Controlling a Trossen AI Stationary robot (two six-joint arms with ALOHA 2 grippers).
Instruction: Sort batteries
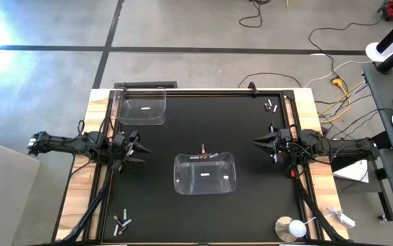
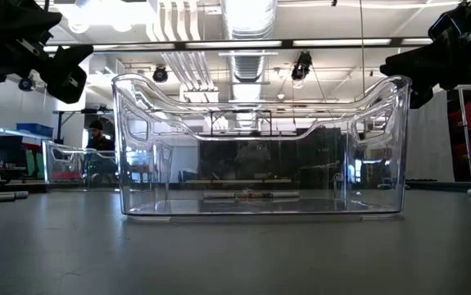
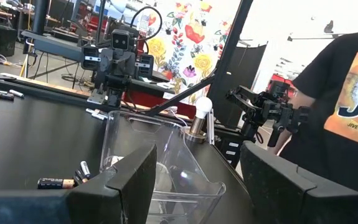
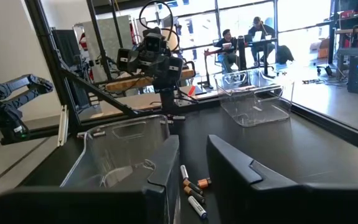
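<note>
I should first use my left gripper to bring the second clear bin (image 1: 140, 108) close to the middle clear bin, because the second bin stands in the far corner, a long way from my right gripper.
Batteries lie in five small groups on the black mat: a few (image 1: 203, 154) against the far side of the middle clear bin (image 1: 205, 173), a few (image 1: 271, 106) at the far right, a few (image 1: 122, 222) at the near left, and a few beneath each gripper. A second clear bin (image 1: 140, 108) stands at the far left. My left gripper (image 1: 140, 147) hangs level above the mat's left side, open, with nothing between its fingers (image 3: 122, 180). My right gripper (image 1: 258, 141) hangs level above the right side, its fingers (image 4: 166, 168) a narrow gap apart and holding nothing. Through that gap the middle batteries (image 4: 194, 190) show.
A small lamp with a round white bulb on a metal base (image 1: 292, 227) stands at the near right corner. Black frame rails (image 1: 203, 92) run around the mat. A person in a black T-shirt (image 3: 347, 93) stands beyond the table's near right side. Bare mat lies between the two bins.
</note>
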